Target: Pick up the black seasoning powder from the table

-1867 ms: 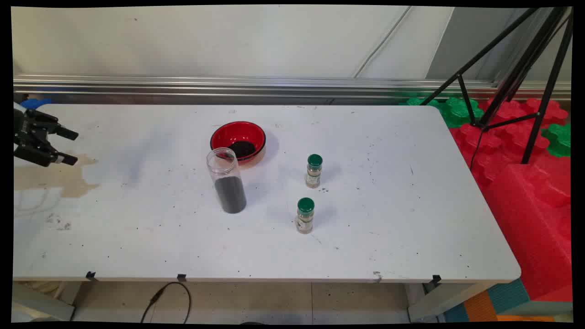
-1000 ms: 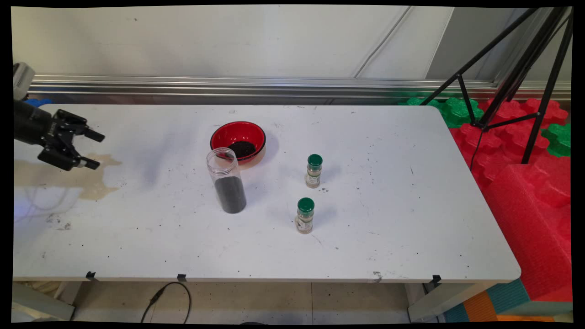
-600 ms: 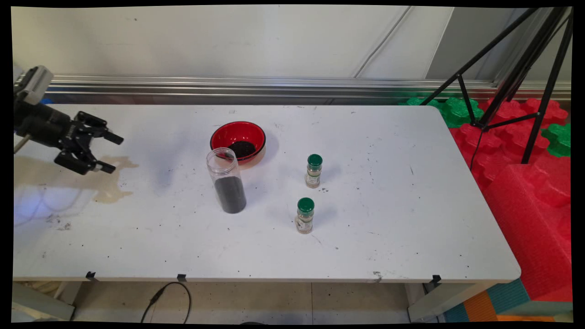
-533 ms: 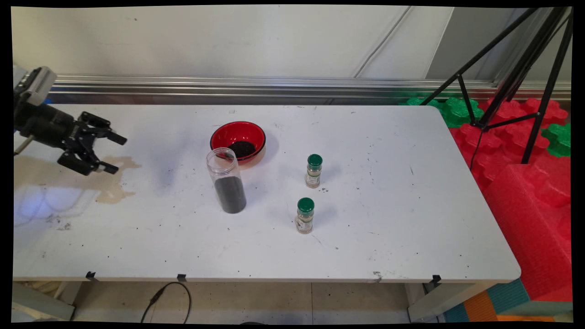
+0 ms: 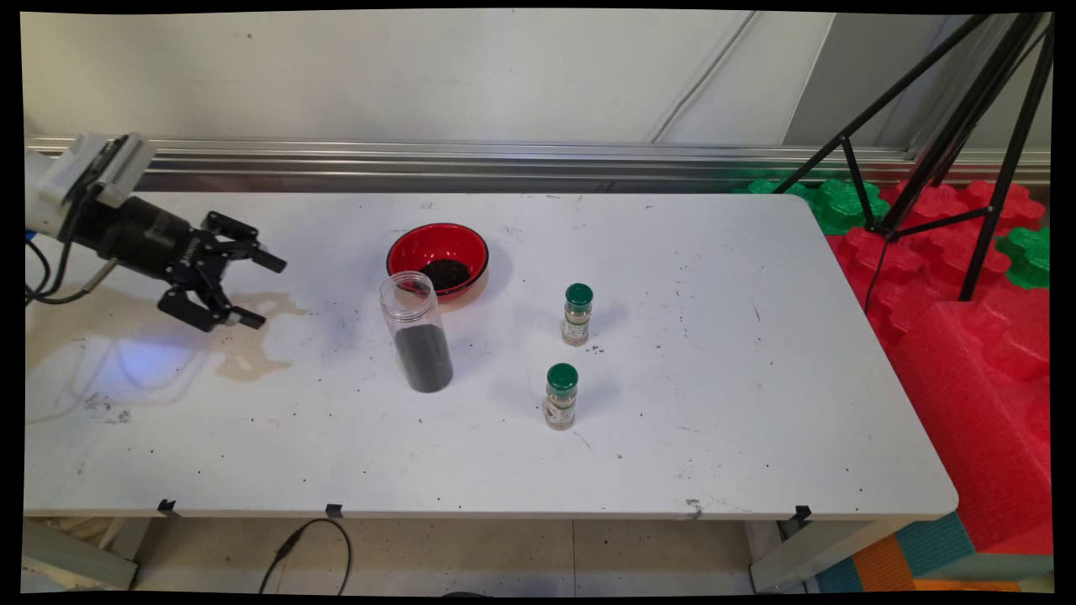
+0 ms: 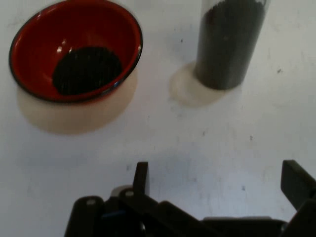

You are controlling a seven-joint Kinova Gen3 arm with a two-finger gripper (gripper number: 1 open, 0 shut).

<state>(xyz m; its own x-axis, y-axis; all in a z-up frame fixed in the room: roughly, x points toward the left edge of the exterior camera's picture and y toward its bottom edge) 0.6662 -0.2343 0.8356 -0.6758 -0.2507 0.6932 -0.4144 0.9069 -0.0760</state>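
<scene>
My gripper will make the dark grains (image 5: 424, 357) pour out in a thick, loose stream when it tips the jar, because the clear jar's opening (image 5: 408, 284) is wide and open.
My gripper (image 5: 262, 291) hangs open over the left part of the white table (image 5: 714, 403), pointing right, with nothing between its fingers. To its right stands a tall clear jar (image 5: 415, 342), lidless and about half full of dark grains. Just behind the jar sits a red bowl (image 5: 438, 257) holding a small heap of the same dark grains. In the hand view the gripper (image 6: 219, 181) is at the bottom edge, with the red bowl (image 6: 74, 49) at upper left and the jar (image 6: 229, 42) at upper right, both some way ahead.
Two small spice jars with green caps stand right of the tall jar, one farther back (image 5: 577, 315) and one nearer (image 5: 561, 396). The gripper's brownish shadow falls on the table under it. A black tripod (image 5: 941, 134) and red foam blocks (image 5: 975, 336) stand off the table's right end.
The gripper has travelled steadily right from the table's left edge toward the tall jar and the bowl, staying open. The jar, the bowl and the spice jars have not moved.
</scene>
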